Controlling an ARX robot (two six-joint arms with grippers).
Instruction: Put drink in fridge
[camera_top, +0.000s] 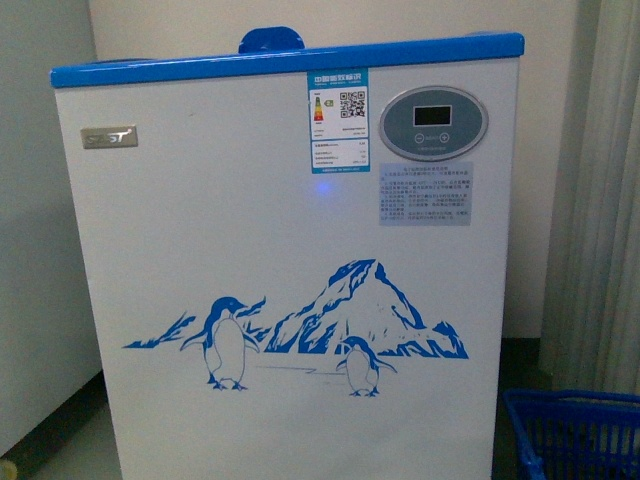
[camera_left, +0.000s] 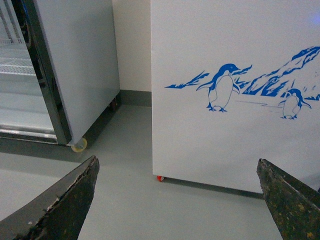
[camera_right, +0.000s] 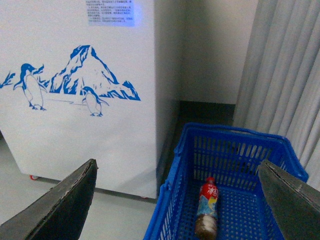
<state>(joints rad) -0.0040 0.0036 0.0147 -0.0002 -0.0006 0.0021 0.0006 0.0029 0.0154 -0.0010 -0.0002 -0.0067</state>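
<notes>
The blue handle (camera_top: 271, 40) stands up close behind the fridge's front rim (camera_top: 290, 62). So the fridge's lid will slide back and stay open when I push it.
The fridge (camera_top: 290, 280) is a white chest freezer with a blue rim and a penguin-and-mountain graphic; it fills the front view and also shows in the left wrist view (camera_left: 235, 90) and the right wrist view (camera_right: 80, 90). The drink (camera_right: 207, 207), a bottle with a red cap and red label, lies in a blue plastic basket (camera_right: 170, 200) on the floor beside the fridge. My right gripper (camera_right: 177, 200) is open above the basket's near side, apart from the bottle. My left gripper (camera_left: 177, 200) is open and empty above the grey floor before the fridge.
A tall grey-white cabinet (camera_left: 75, 65) with a dark-framed door stands left of the fridge. A pale curtain (camera_right: 285, 75) hangs behind the basket. The basket's corner shows at the front view's bottom right (camera_top: 575, 430). A small red wheel (camera_left: 160, 178) sits under the fridge.
</notes>
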